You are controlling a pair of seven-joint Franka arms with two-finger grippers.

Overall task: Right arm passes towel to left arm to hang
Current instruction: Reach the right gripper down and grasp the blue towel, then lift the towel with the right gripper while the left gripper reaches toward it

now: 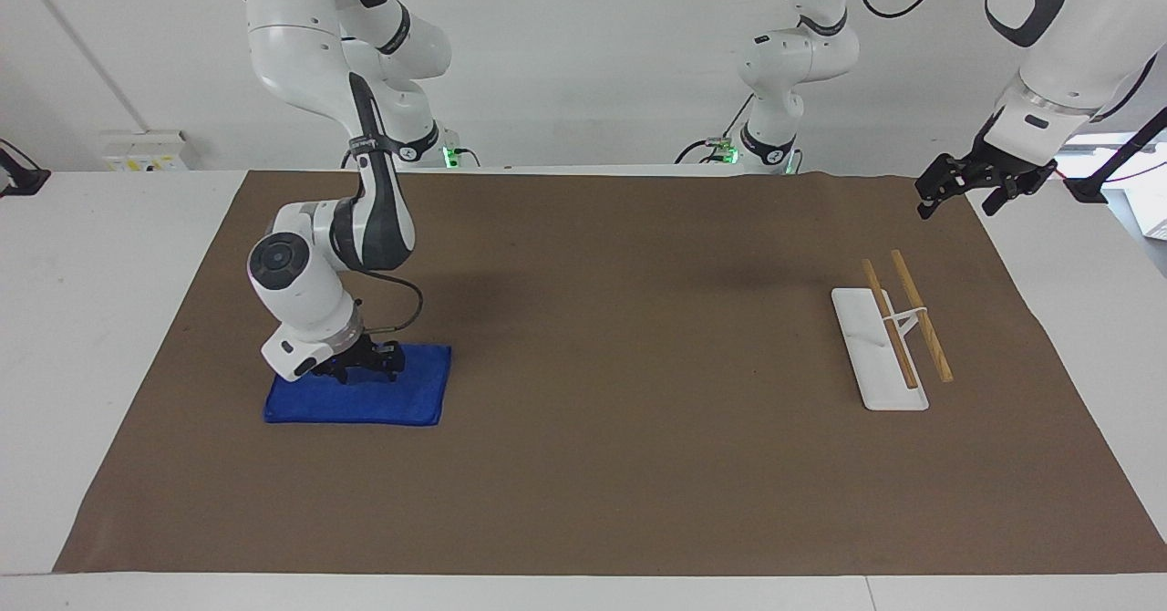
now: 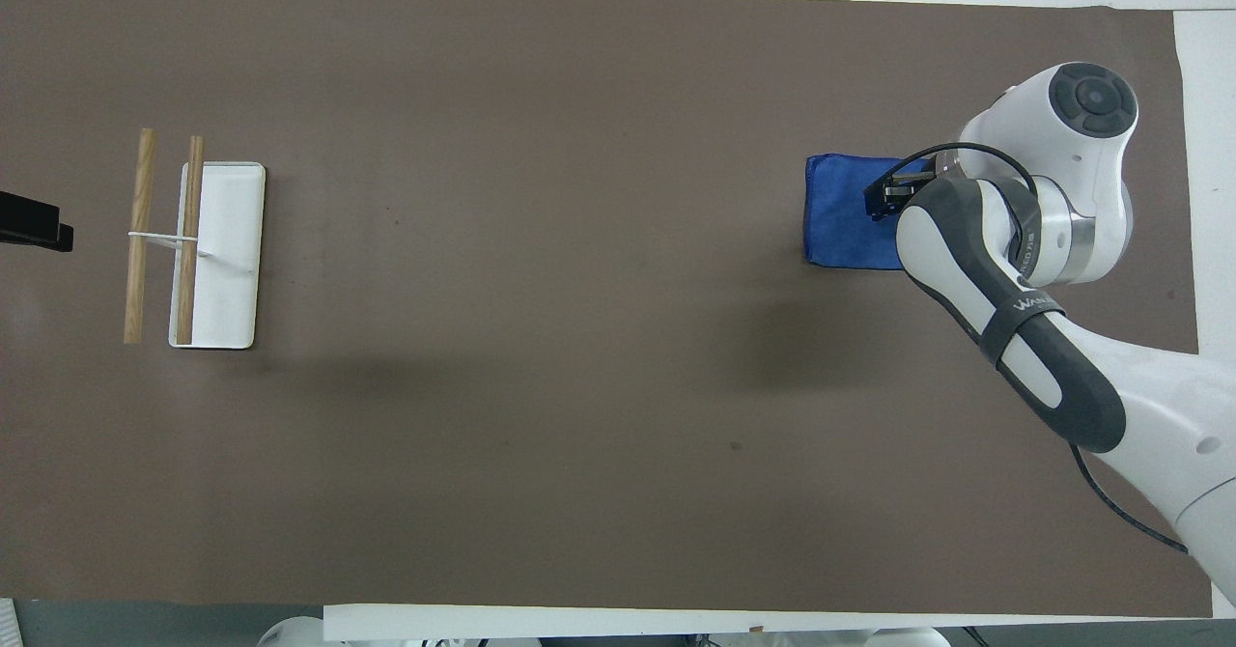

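I expect the blue towel [image 2: 851,213] to drape over both of the wooden bars [image 2: 192,201] and hang past them when I lay it across, as they stand close together.
The blue towel [image 1: 401,398] lies flat on the brown mat toward the right arm's end of the table; it also shows in the overhead view [image 2: 840,227]. My right gripper [image 1: 362,370] is low over the middle of the towel, with its fingers spread and pointing down at the cloth. In the overhead view the right gripper [image 2: 884,198] and forearm cover much of the towel. My left gripper [image 1: 968,189] waits in the air, open and empty, near the middle of the mat's edge at the left arm's end. Only its tip [image 2: 39,227] shows in the overhead view.
A white rack base [image 1: 866,346] with two wooden bars [image 1: 921,315] stands toward the left arm's end of the table; the rack also shows in the overhead view [image 2: 227,241]. The brown mat [image 1: 638,365] covers most of the table.
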